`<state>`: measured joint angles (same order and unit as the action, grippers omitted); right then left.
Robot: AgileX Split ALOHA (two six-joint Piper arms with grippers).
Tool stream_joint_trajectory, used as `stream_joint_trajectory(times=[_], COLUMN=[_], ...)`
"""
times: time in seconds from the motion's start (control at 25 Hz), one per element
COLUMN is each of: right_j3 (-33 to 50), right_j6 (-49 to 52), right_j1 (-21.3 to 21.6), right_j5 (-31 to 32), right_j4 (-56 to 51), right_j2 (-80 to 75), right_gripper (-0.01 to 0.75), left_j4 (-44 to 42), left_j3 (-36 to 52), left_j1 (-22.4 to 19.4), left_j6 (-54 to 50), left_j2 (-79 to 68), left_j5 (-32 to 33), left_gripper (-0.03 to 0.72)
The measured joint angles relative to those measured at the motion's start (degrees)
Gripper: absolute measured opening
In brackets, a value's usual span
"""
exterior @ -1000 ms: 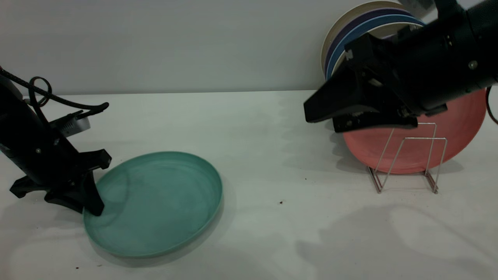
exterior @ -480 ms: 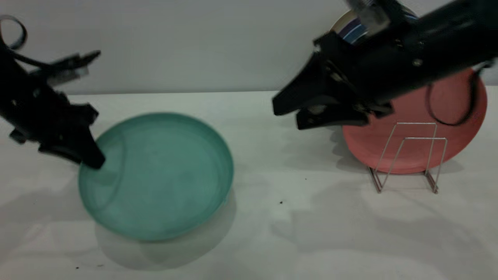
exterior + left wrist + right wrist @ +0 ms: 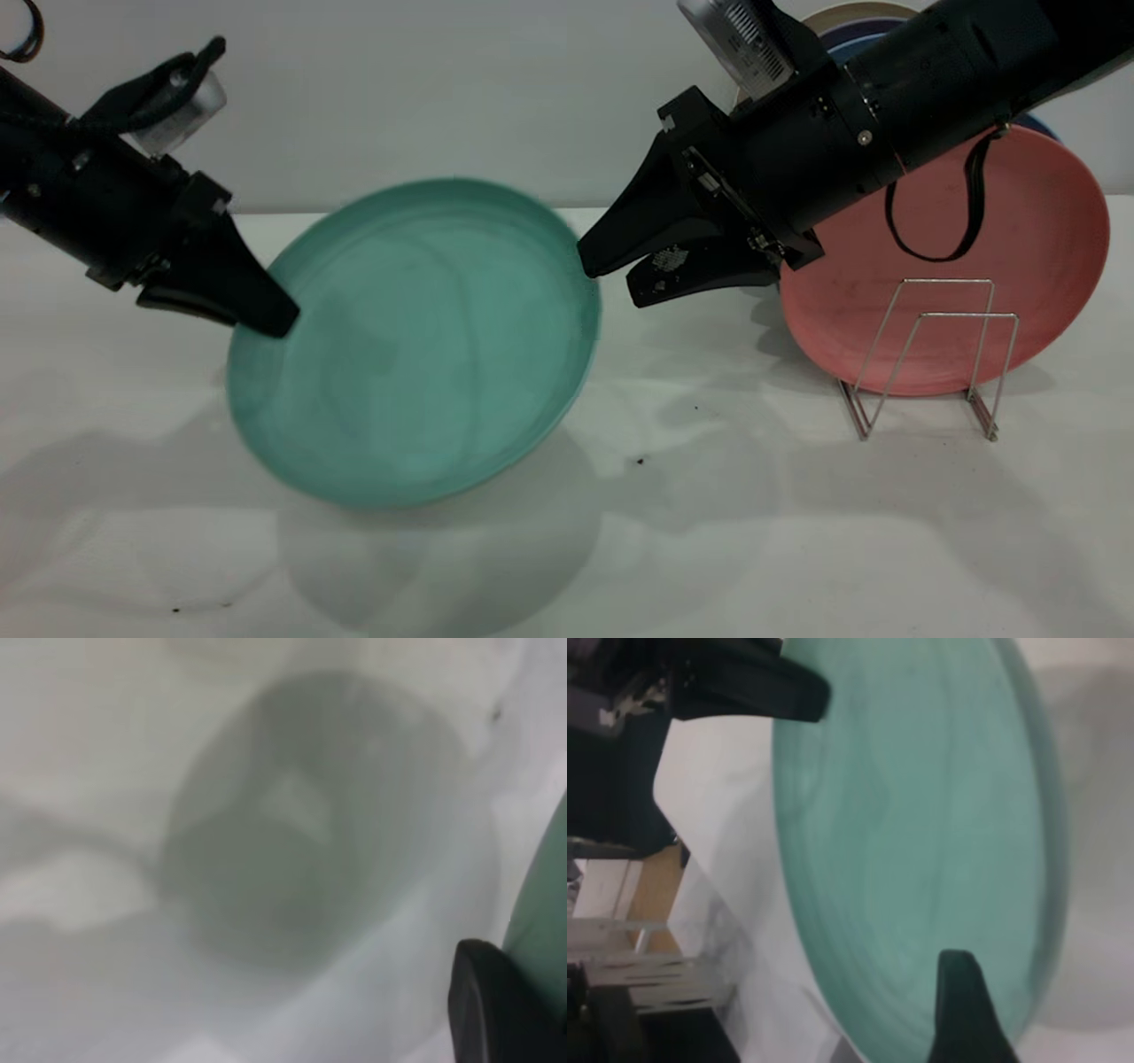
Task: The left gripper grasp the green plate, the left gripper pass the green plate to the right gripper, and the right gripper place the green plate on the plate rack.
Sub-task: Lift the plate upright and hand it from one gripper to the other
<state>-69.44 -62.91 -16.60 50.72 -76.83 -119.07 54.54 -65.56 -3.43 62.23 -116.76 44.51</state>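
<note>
My left gripper is holding the green plate by the rim (image 3: 248, 346) on the side farthest from the plate rack. Next, my right gripper closes on the rim (image 3: 592, 301) on the side nearest the rack.
The green plate (image 3: 416, 346) hangs in the air over the table, tilted with its face toward the exterior camera. My left gripper (image 3: 266, 317) is shut on its left rim; in the left wrist view one black finger (image 3: 496, 1014) lies against the green rim (image 3: 545, 921). My right gripper (image 3: 607, 279) is open at the plate's right rim, its upper jaw tip touching the edge. In the right wrist view one finger (image 3: 961, 1005) lies in front of the plate's face (image 3: 912, 833); the other finger is hidden. The wire plate rack (image 3: 921, 354) stands at the right.
A salmon-pink plate (image 3: 1019, 266) stands upright in the rack. More plates (image 3: 850, 22) stand in a row in the rack behind the pink one, partly hidden behind the right arm. The white table (image 3: 709, 514) lies below the plate, with a few dark specks.
The left gripper has lifted the green plate off the table, carried it up and right, and tilted it. The right gripper has swung left and reached the plate's right rim.
</note>
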Motion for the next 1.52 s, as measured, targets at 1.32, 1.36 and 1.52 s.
stream_joint_trajectory(times=[1.32, 1.36, 1.52], right_j3=[-0.05, -0.05, -0.05], right_j6=[-0.02, -0.02, -0.18], right_j1=[-0.26, 0.16, 3.55], right_j5=[-2.52, -2.79, -3.35], right_j4=[-0.16, 0.09, 3.81], right_j2=[1.63, 2.25, 6.04], right_gripper=[0.087, 0.087, 0.087], left_j4=[5.92, 4.62, -0.36], left_j3=[0.0, 0.0, 0.0], left_j1=[3.76, 3.76, 3.76], left_j6=[1.91, 1.42, -1.86], left_j2=[7.04, 7.82, 10.92], left_j5=[1.22, 1.28, 1.99], left_gripper=[0.715, 0.713, 0.667])
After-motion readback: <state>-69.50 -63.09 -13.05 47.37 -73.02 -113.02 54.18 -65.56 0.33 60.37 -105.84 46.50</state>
